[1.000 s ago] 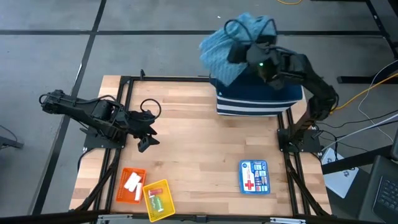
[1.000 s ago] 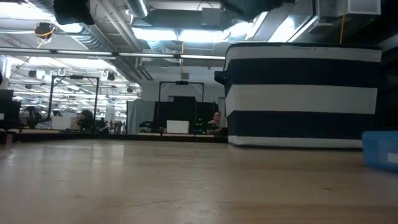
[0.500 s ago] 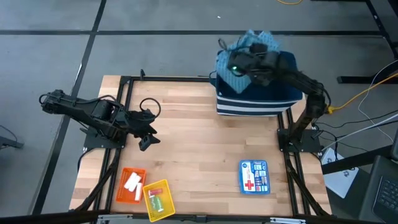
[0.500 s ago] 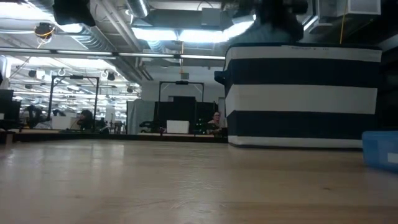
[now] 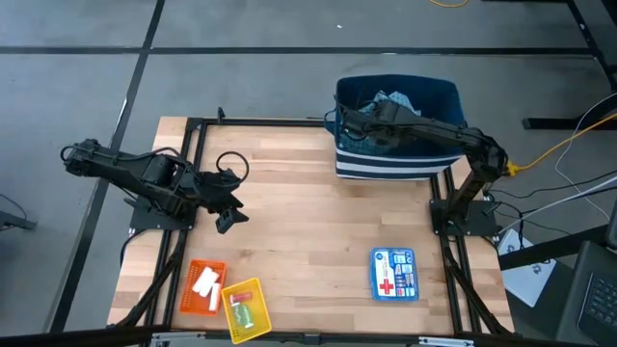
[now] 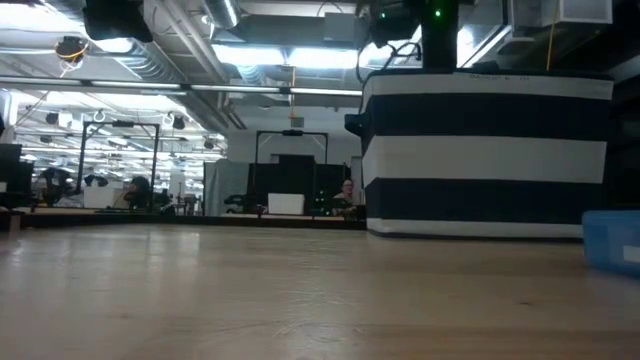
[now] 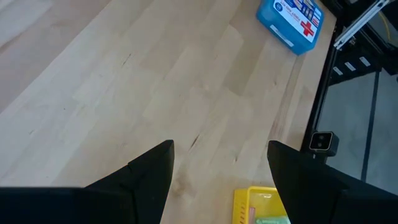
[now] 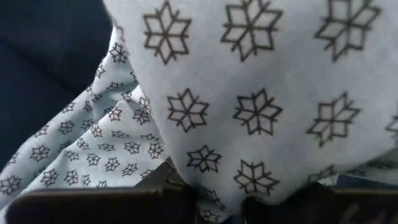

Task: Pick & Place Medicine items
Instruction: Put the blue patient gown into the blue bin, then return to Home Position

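Note:
The blue star-patterned cloth (image 5: 396, 98) is inside the striped basket's rim, so the robot's right gripper keeps going toward the basket's middle (image 5: 413, 145) and lets go of the cloth there.
The medicine items lie near the table's near-left corner: white pieces (image 5: 204, 284) in an orange tray (image 5: 196, 269) and a light-green piece (image 5: 247, 315) in a yellow tray (image 5: 239, 289). My left gripper (image 5: 228, 209) hovers open over bare wood, on the far side of the trays; its wrist view shows the open fingers (image 7: 221, 163) and the yellow tray's corner (image 7: 258, 198). My right gripper (image 5: 364, 116) reaches down into the navy-and-white striped basket (image 5: 395, 164), shut on the blue star-patterned cloth (image 5: 390, 99), which fills the right wrist view. My right gripper (image 8: 217, 198) pinches a bunched fold of the cloth (image 8: 205, 180) between its two fingers. It comes over the basket's rim from the table's right, pointing down into the basket. The cloth lies slack inside the basket and spreads in front of the fingers.
A blue first-aid box (image 5: 393, 273) lies flat near the table's near-right corner. The striped basket (image 6: 487, 150) stands at the far-right edge. Bare wooden tabletop (image 5: 308, 231) stretches between the trays, the box and the basket. People sit at desks in the room beyond.
My right gripper, holding the bunched cloth high over the basket's far-left corner, has swung down into the basket. The cloth that hung above the rim now lies inside the basket, with only its top showing.

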